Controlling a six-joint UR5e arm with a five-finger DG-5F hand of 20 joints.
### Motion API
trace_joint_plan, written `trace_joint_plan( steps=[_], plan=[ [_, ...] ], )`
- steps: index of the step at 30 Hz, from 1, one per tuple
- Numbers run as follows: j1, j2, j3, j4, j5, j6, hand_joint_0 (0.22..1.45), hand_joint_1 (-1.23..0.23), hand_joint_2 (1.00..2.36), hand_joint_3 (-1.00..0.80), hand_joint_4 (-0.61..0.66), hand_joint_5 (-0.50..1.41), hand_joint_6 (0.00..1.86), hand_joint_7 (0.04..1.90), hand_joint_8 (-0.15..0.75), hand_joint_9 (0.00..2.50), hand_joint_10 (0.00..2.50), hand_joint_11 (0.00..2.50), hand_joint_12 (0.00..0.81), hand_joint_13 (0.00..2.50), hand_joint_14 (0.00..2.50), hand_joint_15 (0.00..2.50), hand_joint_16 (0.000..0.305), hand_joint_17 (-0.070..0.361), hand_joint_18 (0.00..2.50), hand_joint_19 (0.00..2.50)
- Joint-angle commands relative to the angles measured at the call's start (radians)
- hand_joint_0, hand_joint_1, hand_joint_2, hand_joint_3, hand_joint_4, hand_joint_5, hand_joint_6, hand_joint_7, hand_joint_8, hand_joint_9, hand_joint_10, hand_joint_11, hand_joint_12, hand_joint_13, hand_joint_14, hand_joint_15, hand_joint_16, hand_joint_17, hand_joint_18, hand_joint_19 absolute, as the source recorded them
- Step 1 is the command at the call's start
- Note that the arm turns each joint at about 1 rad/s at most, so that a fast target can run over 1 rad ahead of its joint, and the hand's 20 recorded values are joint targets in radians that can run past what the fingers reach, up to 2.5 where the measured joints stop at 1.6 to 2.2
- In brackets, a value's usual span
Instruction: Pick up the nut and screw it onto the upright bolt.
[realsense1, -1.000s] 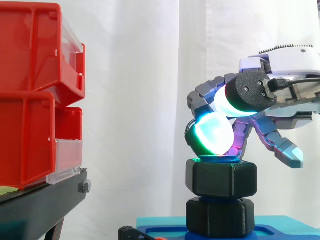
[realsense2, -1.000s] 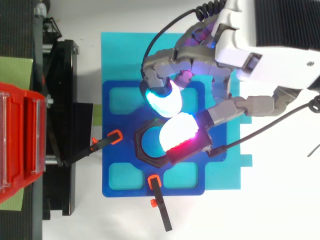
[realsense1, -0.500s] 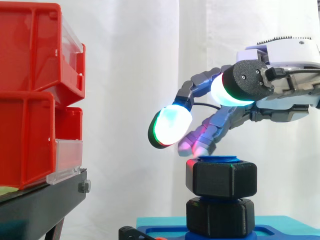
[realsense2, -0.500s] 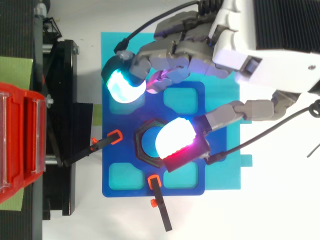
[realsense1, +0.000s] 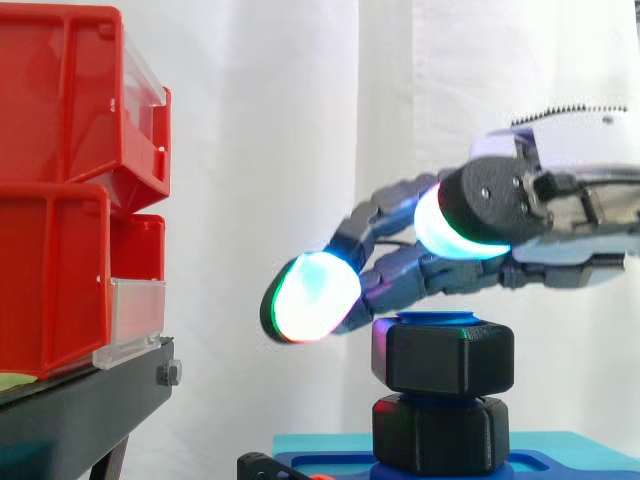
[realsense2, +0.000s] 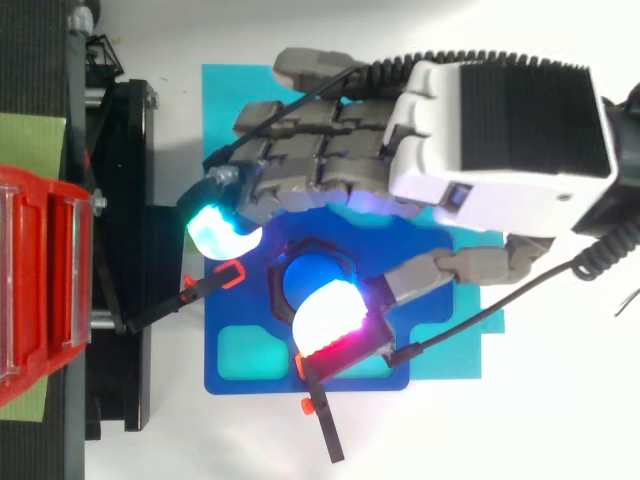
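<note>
I expect the nut (realsense1: 443, 357) to sink slightly and show more blue bolt when I turn it, as only a thin gap (realsense1: 441, 398) parts it from the black hex base.
The black hex nut (realsense1: 443, 358) sits threaded on the upright bolt, whose blue top (realsense2: 308, 278) shows through the nut's hole. Below it is the bolt's black hex base (realsense1: 440, 432), standing on a blue baseplate (realsense2: 240, 352). My hand (realsense2: 470, 140) hovers just above the nut, open. Its fingers (realsense1: 400, 275) stretch out straight to the left past the nut, and one glowing pad (realsense1: 308, 297) hangs beyond the nut's left side. The thumb (realsense2: 330, 320) lies over the nut's front edge in the top view, and in the side view its pad is above the nut. Nothing is held.
Red bins (realsense1: 60, 200) stand stacked on a black stand (realsense1: 80, 410) at the left. A cyan mat (realsense2: 230, 90) lies under the baseplate. Two black clamps with orange tips (realsense2: 205, 285) (realsense2: 320, 420) sit at the baseplate's left and front edges.
The fingers have uncurled from the nut's top and stretched out to the left. The hand has shifted over the nut and sunk a little. The nut has stayed on the bolt.
</note>
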Motion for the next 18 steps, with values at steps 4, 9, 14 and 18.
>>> trace_joint_plan(
  steps=[4, 9, 14, 18],
  plan=[
    [0.005, -0.013, 0.0, 0.011, 0.0, 0.005, 0.48, -0.33, 1.0, -0.5, 0.0, -0.25, 0.5, 0.52, 0.181, 0.4, 0.0, 0.0, 0.275, 0.29, 0.0, 0.0, 0.034, 0.076, 0.0, 0.0],
    [0.012, -0.011, 0.0, -0.028, 0.0, 0.005, 0.48, -0.32, 1.0, -0.5, 0.03, -0.24, 0.5, 0.53, 0.191, 0.41, 0.0, 0.0, 0.28, 0.29, 0.0, 0.0, 0.034, 0.076, 0.0, 0.0],
    [0.021, -0.011, 0.0, -0.058, 0.0, 0.01, 0.48, -0.32, 1.0, -0.5, 0.06, -0.23, 0.5, 0.58, 0.197, 0.42, 0.0, 0.0, 0.284, 0.31, 0.0, 0.0, 0.034, 0.076, 0.0, 0.0],
    [0.021, -0.013, 0.0, -0.06, -0.001, 0.01, 0.48, -0.32, 1.0, -0.5, 0.07, -0.22, 0.5, 0.61, 0.206, 0.44, 0.0, 0.0, 0.286, 0.32, 0.0, 0.0, 0.034, 0.076, 0.01, 0.0]
  ],
)
